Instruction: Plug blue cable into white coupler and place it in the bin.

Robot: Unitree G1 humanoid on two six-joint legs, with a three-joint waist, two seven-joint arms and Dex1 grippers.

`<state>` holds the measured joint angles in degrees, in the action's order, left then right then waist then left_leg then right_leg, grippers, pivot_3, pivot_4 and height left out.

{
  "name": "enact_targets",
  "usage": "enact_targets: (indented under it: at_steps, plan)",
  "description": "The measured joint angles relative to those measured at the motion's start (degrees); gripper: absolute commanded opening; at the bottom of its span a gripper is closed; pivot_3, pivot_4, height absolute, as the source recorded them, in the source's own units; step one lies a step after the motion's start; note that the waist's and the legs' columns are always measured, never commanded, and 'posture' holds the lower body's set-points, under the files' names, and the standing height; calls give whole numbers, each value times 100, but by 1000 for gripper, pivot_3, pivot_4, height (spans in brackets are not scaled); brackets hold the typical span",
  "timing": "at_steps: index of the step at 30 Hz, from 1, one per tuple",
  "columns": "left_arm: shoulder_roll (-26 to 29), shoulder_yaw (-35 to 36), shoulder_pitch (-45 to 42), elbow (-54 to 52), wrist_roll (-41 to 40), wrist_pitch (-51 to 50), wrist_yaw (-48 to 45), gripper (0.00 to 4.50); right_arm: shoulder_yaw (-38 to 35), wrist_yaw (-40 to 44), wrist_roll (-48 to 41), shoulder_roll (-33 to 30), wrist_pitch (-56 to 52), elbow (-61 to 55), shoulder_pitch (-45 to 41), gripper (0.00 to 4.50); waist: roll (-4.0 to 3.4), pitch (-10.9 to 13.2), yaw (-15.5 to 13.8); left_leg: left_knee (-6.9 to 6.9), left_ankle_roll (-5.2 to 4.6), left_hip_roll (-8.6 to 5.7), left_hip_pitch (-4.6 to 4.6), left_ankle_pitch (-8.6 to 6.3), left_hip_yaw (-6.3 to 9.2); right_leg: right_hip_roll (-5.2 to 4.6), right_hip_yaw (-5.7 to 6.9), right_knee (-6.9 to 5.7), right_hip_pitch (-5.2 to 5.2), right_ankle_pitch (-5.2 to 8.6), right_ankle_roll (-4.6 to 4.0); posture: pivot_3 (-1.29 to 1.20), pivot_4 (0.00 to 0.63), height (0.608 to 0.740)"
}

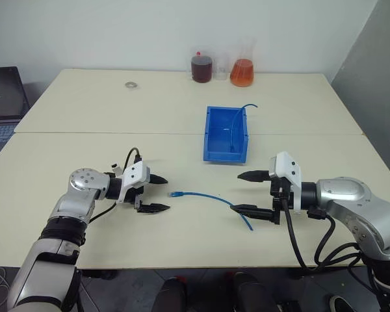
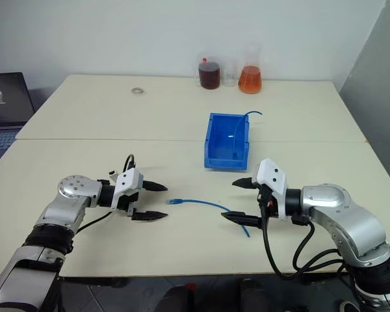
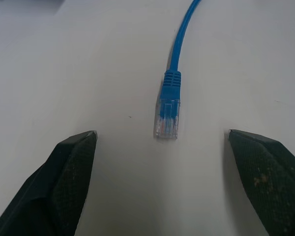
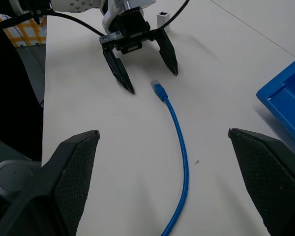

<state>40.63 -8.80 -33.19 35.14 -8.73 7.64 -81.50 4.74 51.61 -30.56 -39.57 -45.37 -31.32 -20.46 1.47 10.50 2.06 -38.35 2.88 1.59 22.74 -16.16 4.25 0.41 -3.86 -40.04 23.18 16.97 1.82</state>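
The clear plug point(image 1: 175, 194) is pointing toward my left gripper and away from my right gripper, so next my left gripper pinches the plug's tip point(image 1: 170, 194) and raises it to my right gripper.
The blue cable point(image 1: 208, 197) lies flat on the table between my two grippers, its clear plug point(image 3: 167, 118) pointing at my left gripper point(image 1: 164, 192). That gripper is open, its fingers either side of the plug tip and just short of it. My right gripper point(image 1: 237, 192) is also open and empty, its lower finger over the cable's other end. The white coupler point(image 4: 162, 18) stands on the table behind the left gripper. The blue bin point(image 1: 211, 133) sits beyond the cable, with a second blue cord point(image 1: 237, 123) inside it sticking out over the far wall.
A dark-red flask point(image 1: 201, 68), a clear beaker point(image 1: 221, 68) and an orange flask point(image 1: 242, 73) stand at the table's far edge. A small metal ring point(image 1: 130, 84) lies far left of them. A laptop point(image 1: 3, 97) sits off the left side.
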Motion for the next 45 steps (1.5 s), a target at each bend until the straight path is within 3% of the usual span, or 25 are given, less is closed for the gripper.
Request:
enact_targets:
  at_steps: [7, 19, 35, 38, 45]
  plan:
    - [0, 0, -16, 68, 1, 142, -319, 3070, 0, -55, -14, 0, -4, 0, -4, 4500, -1, -1, -14, -1, 0, 1, 0, 0, 0, 0, 0, 0, 0, 0, 0, 0, 150, 740]
    - [-88, 21, -26, 125, 24, 201, -328, 304, 21, -167, -20, 5, -5, 0, -2, 4500, -1, -1, -14, -3, 0, 1, 0, 0, 0, 0, 0, 0, 0, 0, 0, 0, 150, 740]
    - [-208, 23, -104, 267, 64, 249, -190, 237, 80, -187, -24, 30, -4, 0, 0, 4500, -8, -5, -18, -27, -1, 0, 2, 0, 6, 0, 5, -16, -4, 0, 0, 0, 150, 740]
    - [-207, 115, -6, -190, -170, -574, -137, 237, 50, -222, -82, 28, -25, -29, 85, 4500, -8, -4, -14, -39, -1, 1, 10, 0, 13, 2, 9, -27, -3, 0, 0, 0, 150, 740]
    - [-133, 477, 511, -2840, -1394, -3150, 345, 237, -640, -447, -956, -117, -680, -492, 256, 4500, -8, -4, -20, -43, -1, 3, 11, 0, 20, 1, 10, -32, -3, 0, 0, 0, 150, 740]
